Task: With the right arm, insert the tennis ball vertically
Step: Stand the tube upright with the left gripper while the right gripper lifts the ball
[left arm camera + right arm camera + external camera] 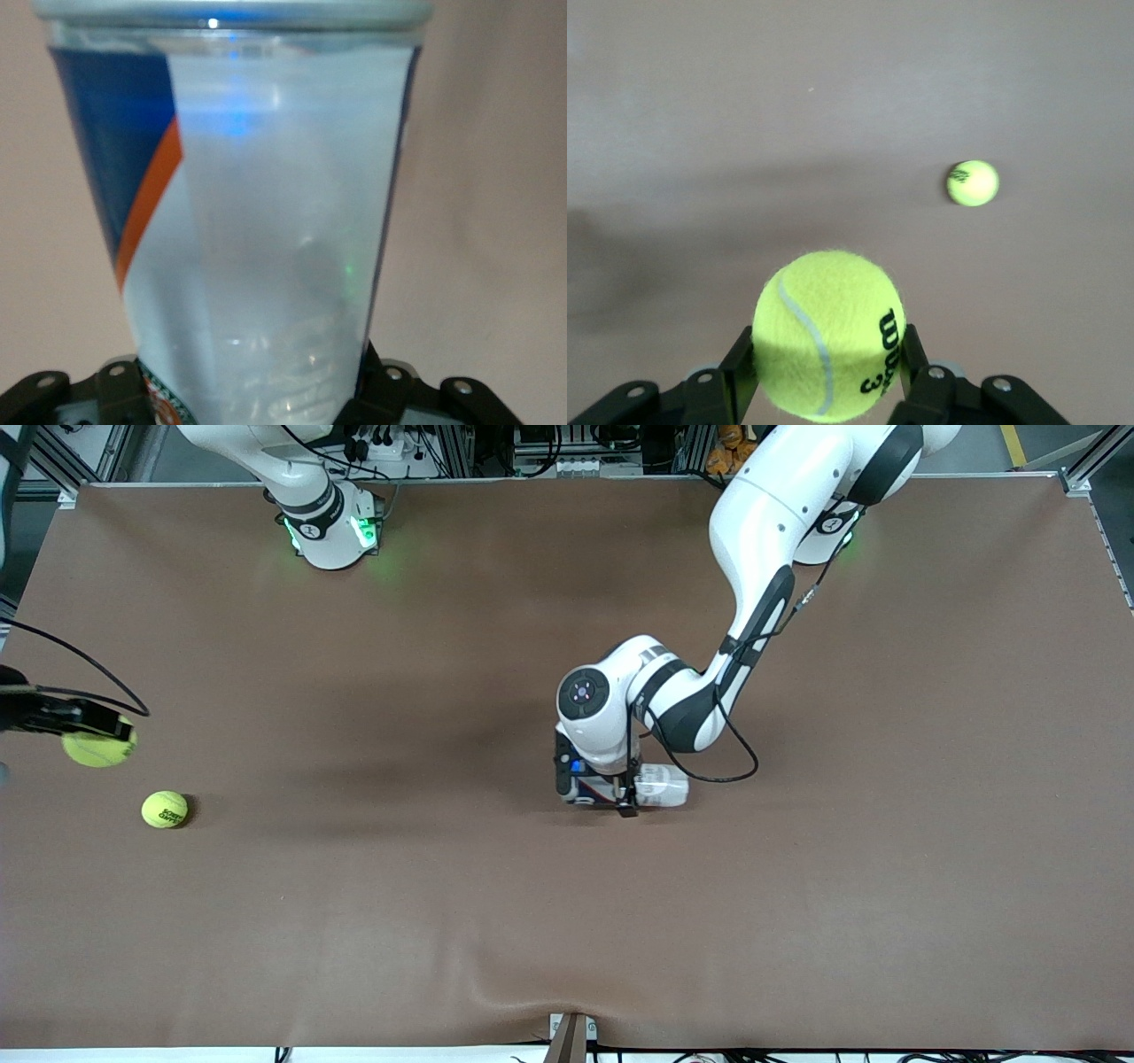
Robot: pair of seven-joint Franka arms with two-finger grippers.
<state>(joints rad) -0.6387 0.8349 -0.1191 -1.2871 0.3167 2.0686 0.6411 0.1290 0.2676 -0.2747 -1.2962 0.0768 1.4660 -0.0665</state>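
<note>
The ball can (664,786) is lying on its side in my left gripper, so next my left gripper turns its rim (235,12) upward before my right gripper lowers the tennis ball into the can.
My right gripper (96,737) is shut on a yellow tennis ball (99,750) and holds it in the air over the right arm's end of the table. In the right wrist view the ball (828,341), marked Wilson 3, sits between the black fingers (737,376). My left gripper (611,793) is shut on a clear plastic ball can (663,786) with a blue and orange label, low at the table's middle. The can (266,221) fills the left wrist view, its rim away from the fingers (383,390); I see no ball inside.
A second tennis ball (165,810) lies on the brown table mat (354,921), farther from the front camera than the held ball; it also shows in the right wrist view (973,182). The left arm's cable (735,766) loops beside the can.
</note>
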